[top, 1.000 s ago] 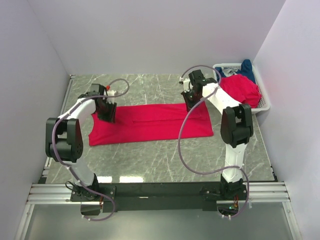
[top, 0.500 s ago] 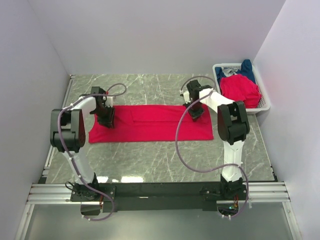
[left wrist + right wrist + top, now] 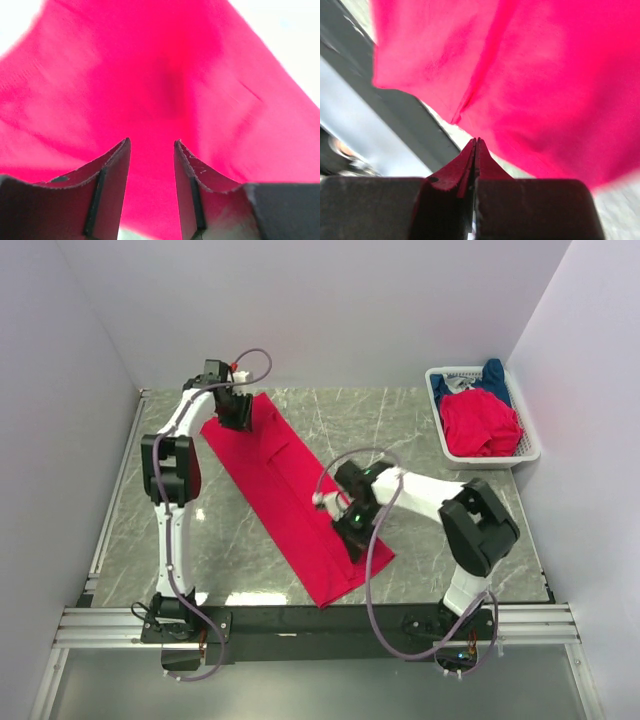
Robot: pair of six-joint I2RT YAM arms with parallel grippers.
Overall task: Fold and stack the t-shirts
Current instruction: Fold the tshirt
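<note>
I should swing the t-shirt's far end (image 3: 263, 418) toward the basket with my left gripper before the next fold, because the red t-shirt (image 3: 275, 489) lies at a slant to the base bar.
A bright red t-shirt (image 3: 290, 490), folded into a long strip, lies slanted on the marble table from the far left towards the near middle. My left gripper (image 3: 237, 412) is over its far end. In the left wrist view its jaws (image 3: 151, 142) stand apart and open, with red cloth (image 3: 165, 75) spread beneath and beyond them. My right gripper (image 3: 350, 530) is at the strip's right edge near the front. Its jaws (image 3: 476, 140) are shut tight, and no cloth shows between the tips. The shirt's edge (image 3: 545, 75) lies just past them.
A white mesh basket (image 3: 535, 447) at the far right holds a crumpled red shirt (image 3: 480, 420) and a dark blue one (image 3: 492, 375). The black base rail (image 3: 320, 620) runs along the near edge, close to the strip's near end. White walls close in the left, back and right.
The red strip has swung from lying straight across the table to a diagonal. My left gripper went to the far left, my right gripper came towards the front, and the left jaws widened.
</note>
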